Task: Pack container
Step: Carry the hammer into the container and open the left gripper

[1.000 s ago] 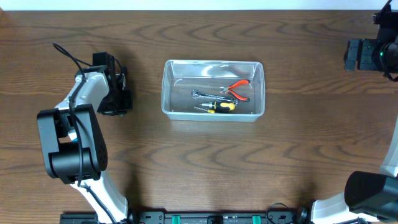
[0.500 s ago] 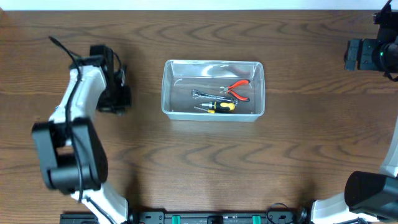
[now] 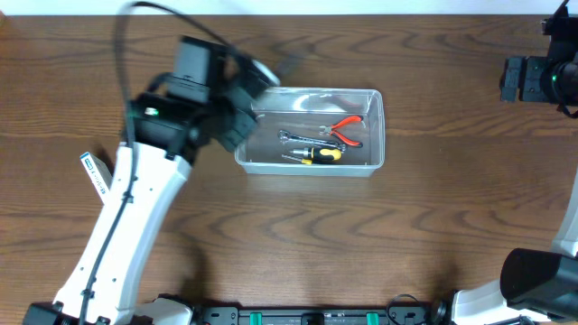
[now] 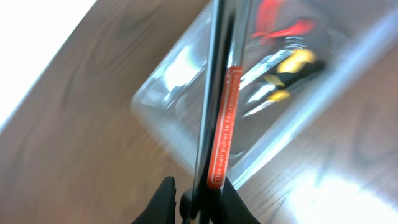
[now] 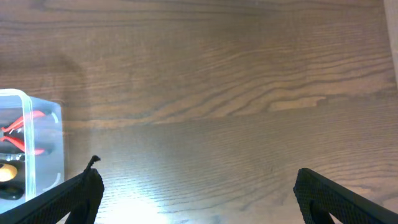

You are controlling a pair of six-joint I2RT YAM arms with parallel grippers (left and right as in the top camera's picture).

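The hammer (image 4: 224, 127) reaches over the container's open top. I should go on moving my left gripper inward and down, then let the hammer go beside the wrench.
The clear plastic container (image 3: 307, 167) stands at mid-table and holds red-handled pliers (image 3: 346, 129), a yellow-and-black screwdriver (image 3: 316, 154) and a small wrench (image 3: 293, 136). My left gripper (image 3: 242, 101) hangs over the container's left end, blurred by motion. In the left wrist view it (image 4: 199, 199) is shut on a hammer with an orange label (image 4: 224, 112), which points out over the container (image 4: 155, 118). My right gripper (image 3: 510, 79) is at the far right edge, open and empty (image 5: 199, 193), with the container's end (image 5: 56, 143) at its left.
Bare brown wood table (image 3: 361, 235) lies all around the container. The table's far edge meets a white surface (image 3: 379, 7) at the top. The left arm's body (image 3: 126, 226) slants across the left front of the table.
My left arm has swung from the table's left side to the right and now hangs over the container's left end, with the hammer in its jaws. The right arm has not moved.
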